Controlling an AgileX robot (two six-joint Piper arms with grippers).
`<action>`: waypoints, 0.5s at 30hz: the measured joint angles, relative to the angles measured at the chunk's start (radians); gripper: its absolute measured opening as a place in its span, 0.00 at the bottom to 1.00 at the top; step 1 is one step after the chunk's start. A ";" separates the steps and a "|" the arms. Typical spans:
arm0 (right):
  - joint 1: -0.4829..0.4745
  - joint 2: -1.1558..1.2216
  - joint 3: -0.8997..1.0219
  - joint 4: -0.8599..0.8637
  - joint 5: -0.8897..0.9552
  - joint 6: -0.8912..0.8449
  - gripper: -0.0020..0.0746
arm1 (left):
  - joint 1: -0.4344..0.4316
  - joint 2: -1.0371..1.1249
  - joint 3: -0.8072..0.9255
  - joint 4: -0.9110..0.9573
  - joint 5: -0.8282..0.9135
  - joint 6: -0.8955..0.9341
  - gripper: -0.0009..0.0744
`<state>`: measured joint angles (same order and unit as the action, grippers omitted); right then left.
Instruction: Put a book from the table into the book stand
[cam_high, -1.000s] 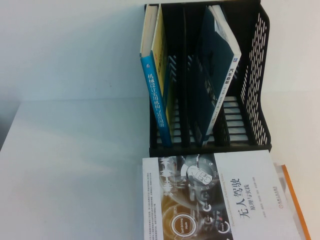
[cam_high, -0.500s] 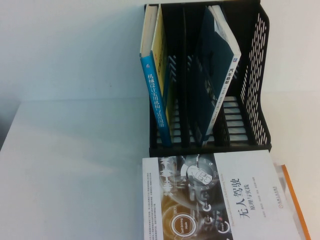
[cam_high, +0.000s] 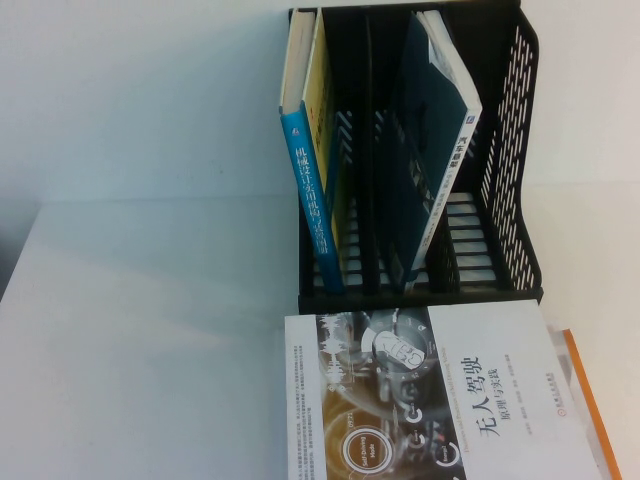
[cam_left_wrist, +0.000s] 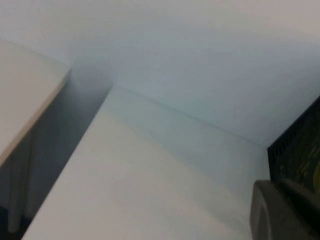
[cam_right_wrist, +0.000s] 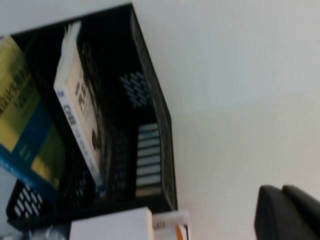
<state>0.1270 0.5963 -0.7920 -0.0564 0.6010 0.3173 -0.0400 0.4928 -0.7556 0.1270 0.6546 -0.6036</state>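
Next, my right gripper pushes the opposite edge (cam_high: 566, 400) of the book until the book's left page edge sticks out for my left gripper, because the white book's left edge (cam_high: 290, 400) lies flush over the stack.
The white-covered book (cam_high: 440, 400) lies flat on the table (cam_high: 150, 330), face up, just in front of the book stand (cam_high: 515, 150). Its corner shows in the right wrist view (cam_right_wrist: 112, 225). The black stand holds a blue-spined book (cam_high: 310, 200) in its left slot and a leaning book (cam_high: 450, 150) further right. Neither gripper shows in the high view. My left gripper (cam_left_wrist: 277, 187) is shut and empty, off the stand's left side (cam_left_wrist: 297, 145). My right gripper (cam_right_wrist: 282, 192) is shut and empty, to the right of the stand (cam_right_wrist: 160, 130).
An orange-edged book (cam_high: 590, 400) lies under the white book, sticking out on its right. The stand's rightmost slot is open. A gap separates this table from a second surface (cam_left_wrist: 25, 110) at the left.
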 joint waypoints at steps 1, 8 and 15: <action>0.000 0.009 0.000 0.015 0.027 -0.002 0.02 | 0.000 0.000 0.011 -0.027 0.006 0.008 0.01; 0.000 0.170 0.000 0.056 0.259 -0.083 0.02 | 0.000 0.091 0.077 -0.231 0.006 0.231 0.01; 0.000 0.397 0.000 0.207 0.304 -0.246 0.02 | 0.000 0.299 0.079 -0.629 0.006 0.665 0.01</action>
<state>0.1270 0.9937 -0.7920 0.1506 0.9053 0.0714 -0.0400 0.7914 -0.6769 -0.5024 0.6603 0.0614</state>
